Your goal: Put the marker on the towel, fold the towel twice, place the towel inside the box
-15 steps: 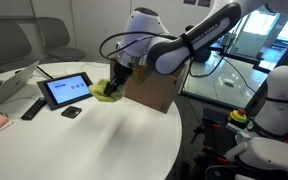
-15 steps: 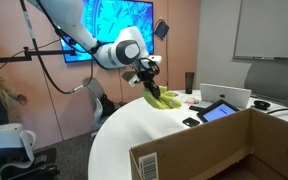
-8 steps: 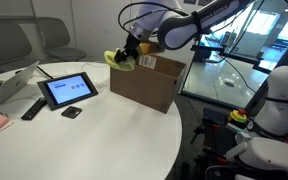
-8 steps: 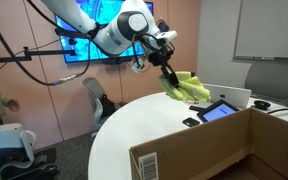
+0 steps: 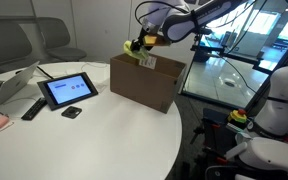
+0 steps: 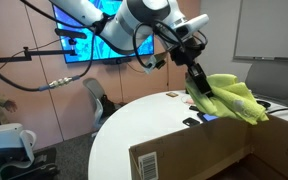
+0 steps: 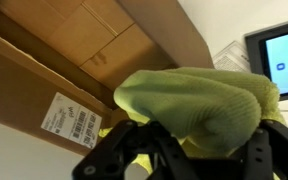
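Note:
The folded towel (image 6: 230, 98) is hanging higher than the box's rim, and the open box (image 6: 222, 158) has room. My gripper keeps moving in and down until the towel is inside.
My gripper (image 6: 198, 84) is shut on the folded yellow-green towel (image 6: 231, 98) and holds it in the air above the open cardboard box (image 5: 144, 80). The towel also shows in an exterior view (image 5: 136, 46) just over the box's near top edge. In the wrist view the towel (image 7: 199, 105) bulges out between the black fingers (image 7: 189, 150), with the box's flaps and label (image 7: 69, 117) behind it. The box also fills the lower front of an exterior view (image 6: 224, 150). Markers lie on the whiteboard ledge.
On the round white table (image 5: 84, 140) stand a tablet (image 5: 66, 90), a black remote (image 5: 32, 108), a small black object (image 5: 71, 112) and a laptop (image 5: 9, 88). In one exterior view, a white robot (image 5: 279, 110) stands to the right of the box.
The gripper has lifted the towel higher and carried it across to above the box.

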Controlling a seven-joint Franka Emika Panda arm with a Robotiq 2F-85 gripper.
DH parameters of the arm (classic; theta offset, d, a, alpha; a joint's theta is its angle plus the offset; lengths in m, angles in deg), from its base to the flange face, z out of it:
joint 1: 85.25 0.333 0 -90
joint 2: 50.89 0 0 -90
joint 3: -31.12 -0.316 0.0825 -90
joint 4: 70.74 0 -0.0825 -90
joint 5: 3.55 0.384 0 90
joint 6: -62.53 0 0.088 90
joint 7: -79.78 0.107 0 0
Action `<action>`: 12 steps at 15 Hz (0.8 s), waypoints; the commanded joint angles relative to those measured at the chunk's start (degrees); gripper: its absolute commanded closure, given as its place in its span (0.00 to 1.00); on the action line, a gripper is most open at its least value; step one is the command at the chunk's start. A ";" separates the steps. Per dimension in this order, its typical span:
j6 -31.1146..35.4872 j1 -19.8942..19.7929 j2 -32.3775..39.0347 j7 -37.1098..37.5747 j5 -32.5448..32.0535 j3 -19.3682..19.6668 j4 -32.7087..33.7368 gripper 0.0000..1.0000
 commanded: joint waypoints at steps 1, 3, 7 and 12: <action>-3.28 -2.77 1.38 4.87 -1.42 0.02 2.23 1.00; -5.32 -4.13 2.61 6.79 -1.58 0.39 2.92 1.00; -8.02 -7.33 6.21 7.32 0.76 0.75 4.26 1.00; -9.52 -9.94 11.37 6.44 4.03 0.97 6.75 1.00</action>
